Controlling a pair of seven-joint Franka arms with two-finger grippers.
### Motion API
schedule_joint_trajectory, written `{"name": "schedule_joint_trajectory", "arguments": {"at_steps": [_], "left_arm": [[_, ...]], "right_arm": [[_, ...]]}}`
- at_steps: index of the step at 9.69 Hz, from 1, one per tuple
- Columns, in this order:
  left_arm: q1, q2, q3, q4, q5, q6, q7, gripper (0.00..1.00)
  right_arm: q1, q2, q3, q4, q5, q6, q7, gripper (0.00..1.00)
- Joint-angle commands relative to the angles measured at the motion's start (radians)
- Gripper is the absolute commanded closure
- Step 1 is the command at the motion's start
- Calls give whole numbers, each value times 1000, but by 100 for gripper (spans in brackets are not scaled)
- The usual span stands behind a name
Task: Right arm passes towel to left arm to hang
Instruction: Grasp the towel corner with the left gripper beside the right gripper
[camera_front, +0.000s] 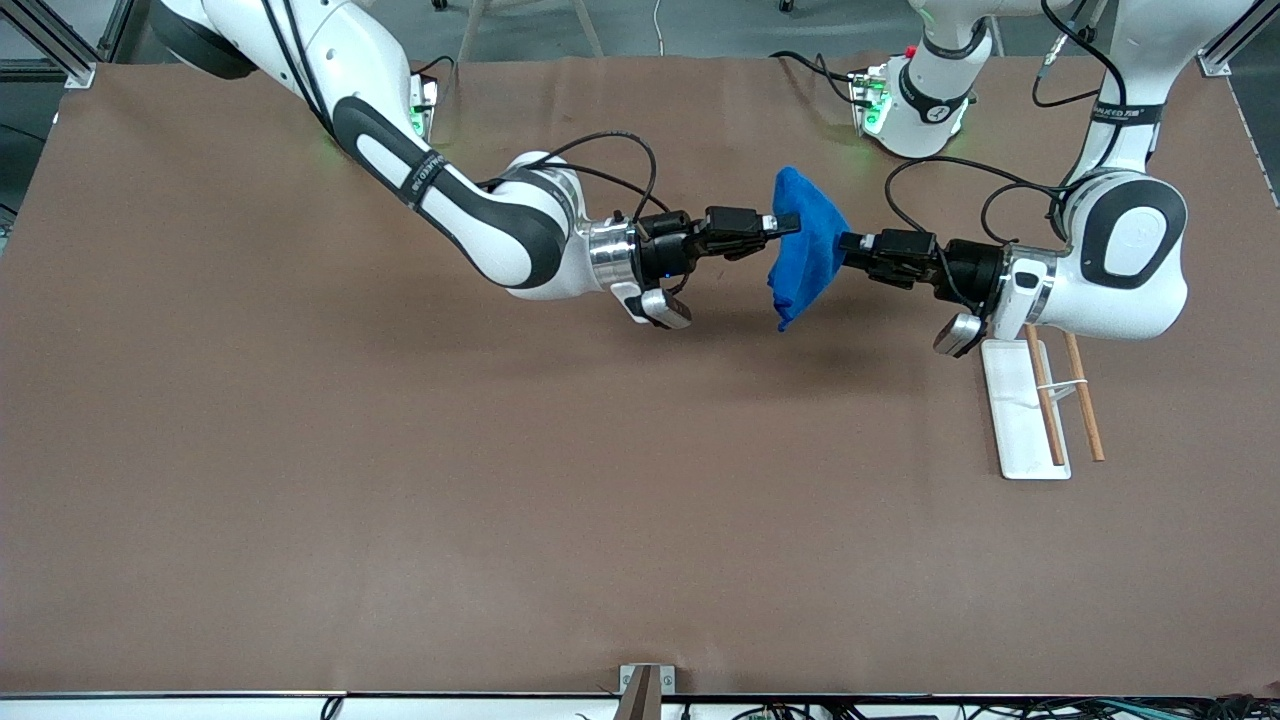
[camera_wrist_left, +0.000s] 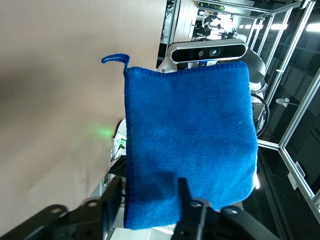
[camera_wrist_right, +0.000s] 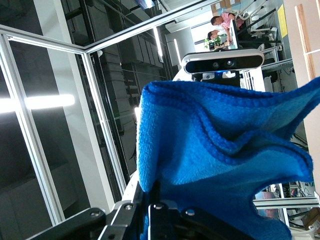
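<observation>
The towel's edge (camera_front: 803, 223) is in my right gripper, which should open and move away once my left gripper closes on the towel's other corner (camera_wrist_left: 151, 204), before the hanging.
The royal-blue towel (camera_front: 805, 252) hangs in the air over the middle of the table between the two grippers. My right gripper (camera_front: 787, 222) is shut on one edge of it; in the right wrist view the towel (camera_wrist_right: 215, 150) bunches out of the closed gripper (camera_wrist_right: 155, 195). My left gripper (camera_front: 848, 243) meets the towel's other side. In the left wrist view the towel (camera_wrist_left: 190, 130) hangs flat, its thread loop (camera_wrist_left: 115, 58) sticks out at one corner, and my left gripper (camera_wrist_left: 148, 187) is open with one corner of the cloth between the spread fingers.
The white rack (camera_front: 1015, 420) with two wooden rods (camera_front: 1046, 400) lies on the brown table toward the left arm's end, under the left arm's wrist. The arms' bases stand along the table's edge farthest from the front camera.
</observation>
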Motion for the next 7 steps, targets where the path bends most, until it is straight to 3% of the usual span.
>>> {"name": "schedule_joint_trajectory", "arguments": {"at_steps": [1,2,6,7], "left_arm": [[-2,21,4,-5,-12,4,32,94],[1,20,6,2,-14,4,32,100],[5,20,35,56,0,4,7,100],[6,21,36,68,2,4,-12,100]], "right_arm": [[7,16,11,20,23,12,0,98],[7,16,11,20,23,12,0,98],[1,11,11,31,27,13,99,93],[-5,2,4,46,5,16,203,64]]}}
